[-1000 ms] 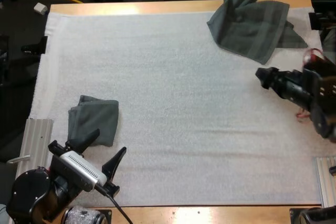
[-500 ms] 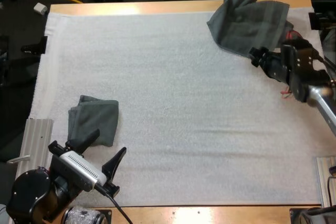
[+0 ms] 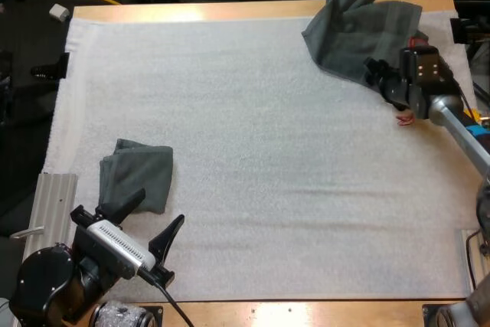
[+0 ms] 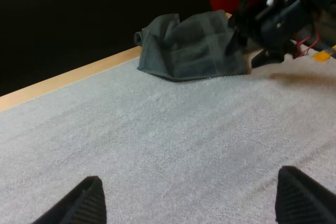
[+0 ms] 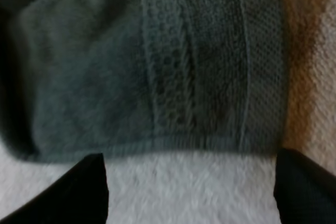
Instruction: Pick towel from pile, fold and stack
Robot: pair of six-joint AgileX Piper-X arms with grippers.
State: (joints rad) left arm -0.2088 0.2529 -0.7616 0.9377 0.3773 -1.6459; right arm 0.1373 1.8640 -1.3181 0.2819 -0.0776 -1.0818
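Note:
I expect another towel hidden underneath to stay in place when I lift the top one, because a separate corner sticks out behind the crumpled towel (image 3: 356,42).
A crumpled dark grey-green towel (image 3: 361,30) lies at the far right of the white mat (image 3: 260,151). My right gripper (image 3: 375,76) is at its near edge, fingers apart. The right wrist view looks down on that towel's hem (image 5: 157,93), with both fingertips (image 5: 86,190) wide apart just short of it and clear of the cloth. A folded towel (image 3: 136,174) rests at the near left. My left gripper (image 3: 153,223) hovers open just in front of it. From the left wrist, the crumpled towel (image 4: 191,45) shows far off with the right gripper (image 4: 252,35) beside it.
Metal rails sit at the mat's near left (image 3: 50,208) and near right (image 3: 476,262) corners. A small white block (image 3: 59,12) lies off the table's far left corner. The wooden table edge (image 3: 230,10) runs behind the mat.
My right arm has swung from the mat's right side toward the far edge and its gripper now sits at the crumpled towel's near edge. The left arm and both towels have stayed put.

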